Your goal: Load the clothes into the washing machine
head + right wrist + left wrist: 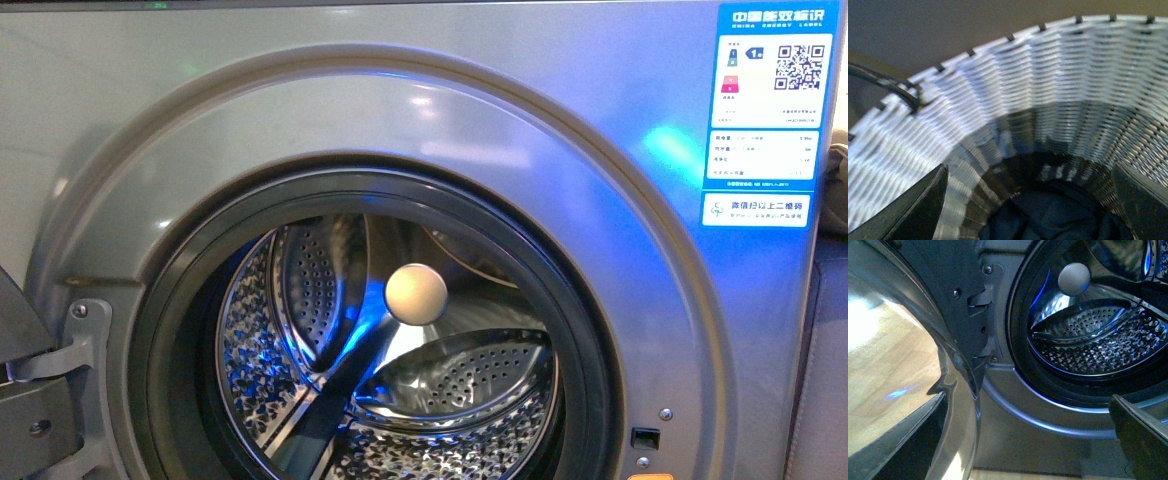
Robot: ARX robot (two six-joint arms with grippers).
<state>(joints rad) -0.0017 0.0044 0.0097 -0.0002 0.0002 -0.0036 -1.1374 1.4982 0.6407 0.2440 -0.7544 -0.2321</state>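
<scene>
The dark navy clothes point(1063, 214) will hang down in a long, wide drape when the robot lifts them, because soft folds point(1024, 210) overlap in the bunched heap.
The silver-grey washing machine point(600, 250) fills the front view, its door open and its perforated steel drum point(450, 390) empty; no arm shows there. In the left wrist view the drum mouth point(1098, 345) lies ahead, and my left gripper point(1033, 460) is open and empty in front of the machine's lower panel. In the right wrist view the dark navy clothes point(1053, 217) lie bunched at the bottom of a white woven basket point(998, 90). My right gripper point(1033, 220) is open above them, inside the basket's mouth, not touching the fabric.
The open washer door point(903, 365) with its curved glass stands close beside my left gripper, hinged point(75, 335) at the machine's left. A pale round knob point(415, 293) sits at the drum's back. The blue-white energy label point(768, 110) is at the top right.
</scene>
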